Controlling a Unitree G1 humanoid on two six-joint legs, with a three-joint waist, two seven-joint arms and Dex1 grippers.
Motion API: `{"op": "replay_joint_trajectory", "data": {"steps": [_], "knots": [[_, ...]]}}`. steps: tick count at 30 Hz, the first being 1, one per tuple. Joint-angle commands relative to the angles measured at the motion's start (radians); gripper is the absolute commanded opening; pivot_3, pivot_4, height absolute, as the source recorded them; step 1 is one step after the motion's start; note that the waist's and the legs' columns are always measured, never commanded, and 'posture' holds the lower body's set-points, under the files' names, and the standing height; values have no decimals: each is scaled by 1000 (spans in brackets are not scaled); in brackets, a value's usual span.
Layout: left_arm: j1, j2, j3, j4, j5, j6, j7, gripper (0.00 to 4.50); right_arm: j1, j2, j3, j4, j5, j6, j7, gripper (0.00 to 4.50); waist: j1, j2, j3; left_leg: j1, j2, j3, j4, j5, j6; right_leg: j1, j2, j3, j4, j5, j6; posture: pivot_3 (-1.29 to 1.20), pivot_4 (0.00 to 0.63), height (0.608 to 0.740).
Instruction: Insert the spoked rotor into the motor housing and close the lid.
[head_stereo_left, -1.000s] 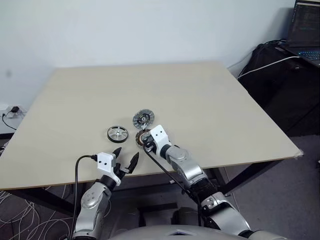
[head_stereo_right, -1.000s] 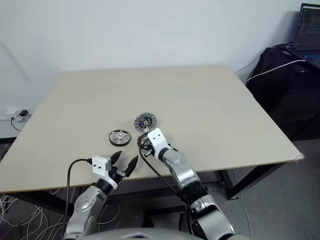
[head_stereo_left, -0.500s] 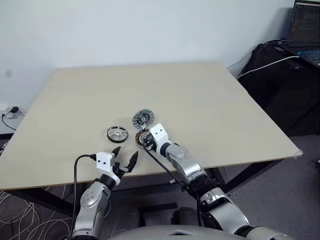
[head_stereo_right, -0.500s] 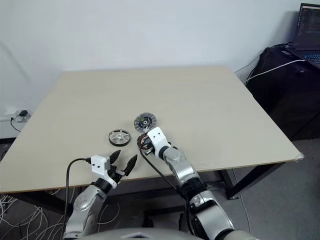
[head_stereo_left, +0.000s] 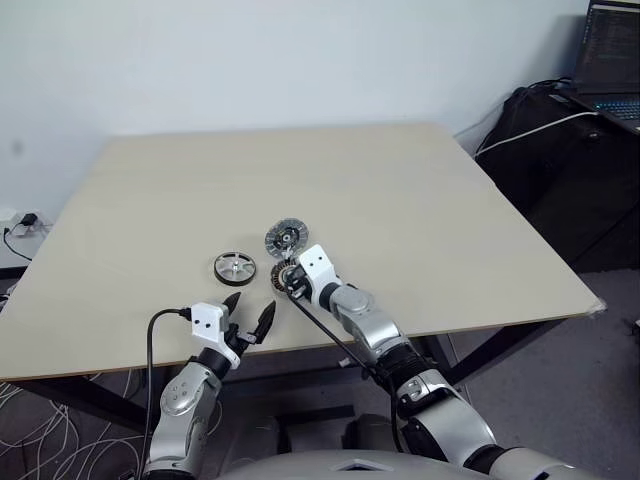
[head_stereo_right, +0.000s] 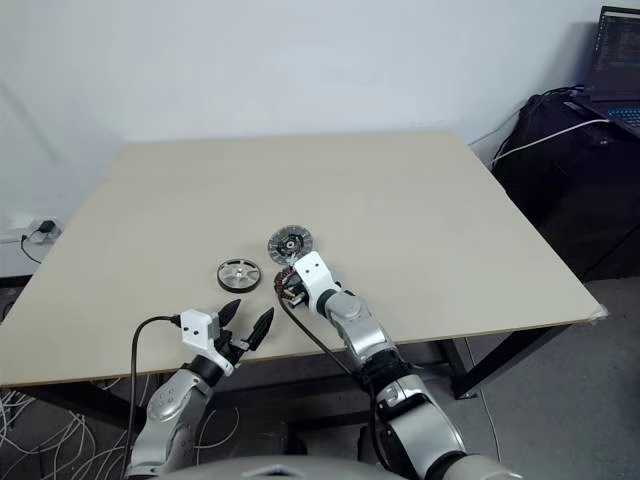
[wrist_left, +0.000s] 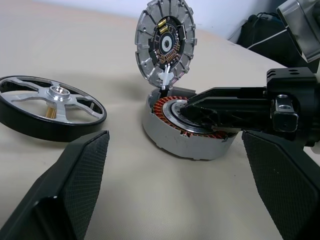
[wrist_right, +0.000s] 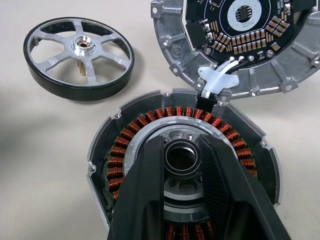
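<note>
The spoked rotor (head_stereo_left: 235, 268) shows wide gaps (wrist_left: 37, 107) between its spokes, so when I put it in, it will settle inside the motor housing with copper windings still showing.
The motor housing (wrist_right: 150, 132), ringed with copper windings, lies near the table's front edge. My right gripper (wrist_right: 182, 143) reaches into it, shut on the dark centre hub with a finger on either side. The lid (wrist_left: 166, 42) stands tilted open at the housing's far side, joined to it by a white wire. Just left of the housing, the spoked rotor (head_stereo_left: 234, 266) lies flat with its dark rim. My left gripper (head_stereo_left: 252, 308) hovers open at the front edge, a little short of these parts and pointing at them, with nothing between its fingers (wrist_left: 75, 185).
The parts sit on a pale wooden table (head_stereo_left: 400, 200), close to its front edge (head_stereo_left: 120, 358). A black bag (head_stereo_left: 545, 130) and a laptop (head_stereo_left: 612, 55) stand off the table at the far right. Cables (head_stereo_left: 20, 225) lie on the floor at the left.
The parts have not moved. The right forearm has shifted slightly while its gripper stays in the housing. The left gripper is still and open.
</note>
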Motion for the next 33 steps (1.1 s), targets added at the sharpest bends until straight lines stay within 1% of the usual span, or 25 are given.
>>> {"op": "replay_joint_trajectory", "data": {"steps": [1,3,5,8,11,15,17,20,23,26,30,32,33], "knots": [[-12,-4,2,-17,-6,-2,-3,4500,-3,7,-20,-40,14,-12,11,2024,0,0,0,0,0,0,0,0,0,0,0,0,0,0,0,0,0,740],[-11,-4,2,-18,-8,-2,-4,4500,11,5,-16,-71,25,-6,36,2661,0,0,0,0,0,0,0,0,0,0,0,0,0,0,0,0,0,740],[-9,-4,1,-19,-9,-2,-4,4500,34,3,-12,-128,40,5,64,2661,0,0,0,0,0,0,0,0,0,0,0,0,0,0,0,0,0,740],[-6,-4,0,-22,-10,-1,-3,4500,84,8,-24,-266,90,51,98,2661,1,0,0,0,0,0,0,0,0,0,-1,0,0,0,0,0,0,740],[-4,-5,0,-24,-11,0,-2,4500,140,6,-34,-409,132,117,99,2024,3,0,0,0,0,0,0,0,0,0,-2,0,0,0,0,0,0,740],[-2,-4,1,-26,-14,2,-4,4500,204,-14,-20,-543,133,189,74,770,6,0,0,0,0,0,0,0,0,0,-3,0,0,0,0,0,0,740],[0,-4,1,-26,-15,2,-4,4500,240,-30,-7,-600,117,221,54,58,8,0,0,-1,0,0,-1,0,0,-1,-3,0,0,0,0,0,0,740],[2,-8,15,-28,-11,0,18,4500,295,-79,40,-663,72,225,45,22,9,0,0,-1,0,0,-1,0,0,-1,-4,0,-1,0,0,0,0,740],[-9,-10,86,-2,-40,-3,66,4500,343,-108,60,-706,63,230,40,22,9,0,0,-1,0,0,-2,0,0,-2,-4,0,-1,0,0,0,0,740],[-38,17,194,56,-117,20,74,4500,376,-117,46,-726,69,242,21,22,9,-1,0,-1,1,0,-2,0,0,-2,-3,0,-1,-1,0,0,0,740],[-79,25,316,147,-251,77,29,4500,400,-124,29,-744,76,252,5,22,10,-1,0,-1,2,-1,-1,0,-1,-1,-3,-3,-1,-3,4,0,0,740],[-59,-41,256,20,-212,119,119,4500,412,-127,26,-752,79,254,0,22,15,-4,0,-1,2,0,-1,0,-1,-1,-4,-3,-1,-3,4,0,0,740],[-60,-82,229,-68,-223,172,184,4500,421,-131,24,-764,82,255,2,22,19,-5,0,-1,1,-1,-1,0,-1,0,-4,-3,-2,-2,3,0,0,740]]}}
